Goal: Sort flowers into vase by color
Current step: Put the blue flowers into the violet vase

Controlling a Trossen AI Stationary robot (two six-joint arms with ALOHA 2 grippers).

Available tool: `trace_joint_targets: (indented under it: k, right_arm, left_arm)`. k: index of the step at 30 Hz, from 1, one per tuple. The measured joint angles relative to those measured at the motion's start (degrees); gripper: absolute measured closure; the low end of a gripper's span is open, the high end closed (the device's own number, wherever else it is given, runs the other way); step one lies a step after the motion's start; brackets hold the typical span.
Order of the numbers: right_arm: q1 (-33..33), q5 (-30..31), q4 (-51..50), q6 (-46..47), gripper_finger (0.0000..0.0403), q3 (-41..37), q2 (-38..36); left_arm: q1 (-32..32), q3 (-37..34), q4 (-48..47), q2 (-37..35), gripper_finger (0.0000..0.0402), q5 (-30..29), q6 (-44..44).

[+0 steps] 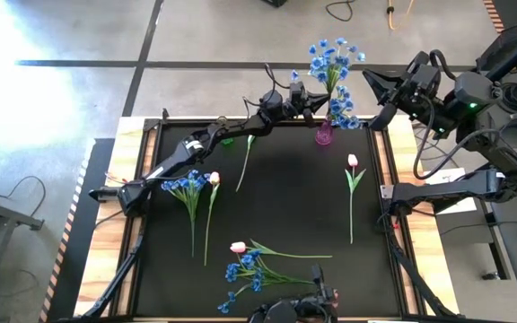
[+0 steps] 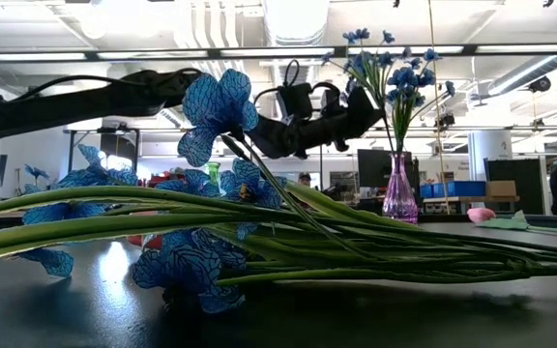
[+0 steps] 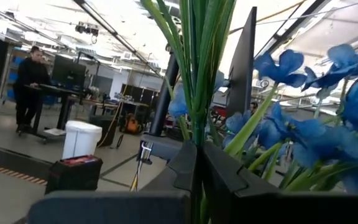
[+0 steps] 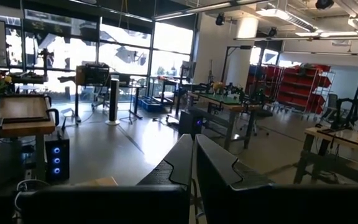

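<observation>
The robot's left gripper is pinching the blue flowers' lower stems [image 2: 395, 132] while the blossoms stand high, so it should open and let the flowers drop deeper into the purple vase [image 2: 400, 184].
A bunch of blue flowers [image 1: 334, 65] stands in a purple glass vase [image 1: 324, 135] at the table's far edge, also plain in the low view as the vase [image 2: 399, 193] with blossoms [image 2: 395, 72] above it. My left gripper [image 1: 315, 102] reaches in from the left and is shut on the bunch's stems above the vase. On the black mat lie a blue bunch [image 1: 187, 185], a pale tulip [image 1: 214, 179], a pink tulip [image 1: 353, 161], a tulip with its head hidden under the left arm, another pink tulip [image 1: 238, 247] and a second blue bunch [image 1: 244, 267]. My right gripper [image 1: 375, 85] hovers shut off the far right corner. My left gripper pinches the green stems [image 3: 197, 127] of the blue bunch between its two fingers [image 3: 225, 177], below the blossoms and above the vase's mouth. It comes roughly level from the table's left, fingers across the stems. The bunch stands upright, its lower stems going down into the vase [image 2: 398, 159].
The left arm [image 1: 196, 148] stretches diagonally over the mat's far left part. A blue bunch lies close in front of the low camera [image 2: 211, 251]. The mat's middle [image 1: 294, 193] holds nothing. A raised dark frame [image 1: 380, 193] borders the mat. People stand in the room beyond.
</observation>
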Motion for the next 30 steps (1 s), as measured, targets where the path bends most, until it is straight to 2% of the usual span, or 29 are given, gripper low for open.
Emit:
trace_joint_targets:
  k: [19, 30]
  right_arm:
    - [0.00, 0.00, 0.02, -0.44, 0.0390, 0.00, 0.73]
    - [0.00, 0.00, 0.02, -0.46, 0.0390, 0.00, 0.73]
  left_arm:
    - [-0.31, -0.02, -5.07, 0.00, 0.0398, 2.39, 3.63]
    - [-0.29, 0.00, -4.97, -0.64, 0.0322, 3.93, 2.52]
